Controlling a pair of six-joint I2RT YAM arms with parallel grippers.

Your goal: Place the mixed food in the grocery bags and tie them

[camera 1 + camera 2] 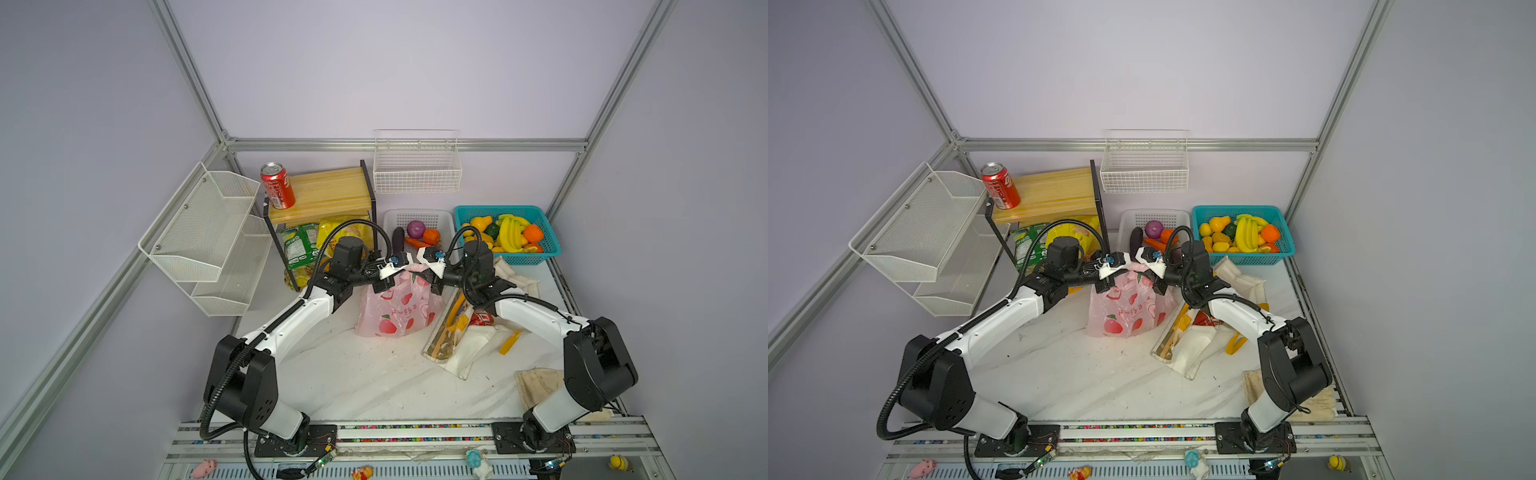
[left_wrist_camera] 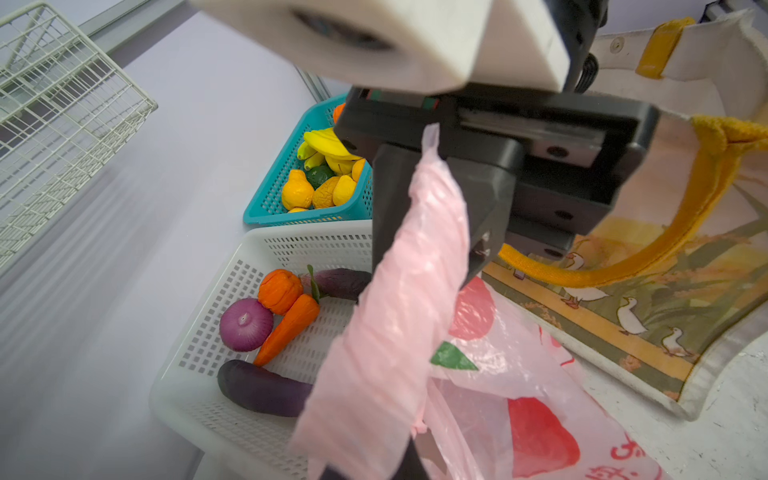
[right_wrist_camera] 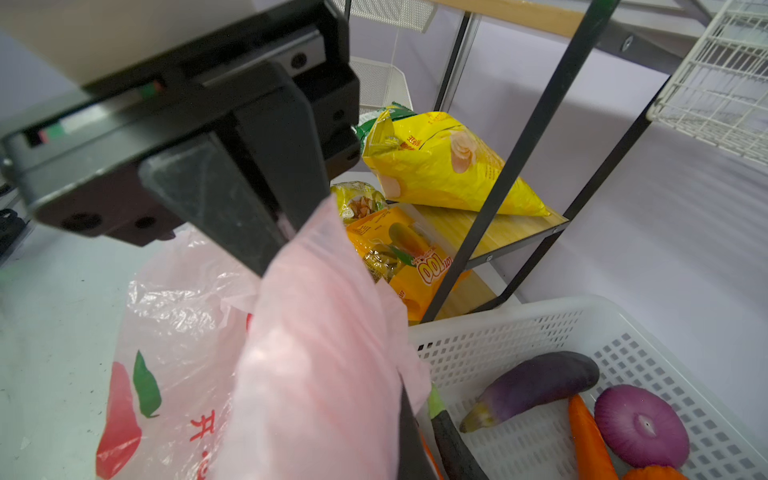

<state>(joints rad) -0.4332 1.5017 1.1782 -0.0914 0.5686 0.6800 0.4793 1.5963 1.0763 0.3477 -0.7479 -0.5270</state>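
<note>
My grippers crowd together on the twisted pink handle (image 2: 400, 304), so my left gripper should open, back off and take the pink grocery bag farther from my right gripper.
The pink grocery bag (image 1: 397, 309) with red fruit prints stands mid-table, and both grippers meet just above it. My left gripper (image 1: 384, 286) is shut on a twisted pink handle (image 3: 316, 291), seen in the left wrist view. My right gripper (image 1: 436, 286) is shut on a pink handle (image 2: 419, 232), seen in the right wrist view. The white tote (image 1: 469, 345) with yellow straps lies to the right, and something red (image 1: 482, 319) shows at its mouth. A red cola can (image 1: 277, 185) stands on the wooden shelf (image 1: 328, 195). A purple onion (image 1: 416, 229) lies in the white basket (image 1: 440, 218).
A carrot (image 2: 291, 328) and eggplants (image 2: 262, 388) share the white basket. A teal basket (image 1: 548, 245) of yellow toy fruit sits at the back right. Snack packets (image 1: 299, 245) lie under the shelf. Wire racks (image 1: 208, 237) hang on the left and back walls. A beige cloth (image 1: 536, 386) lies near the right arm's base.
</note>
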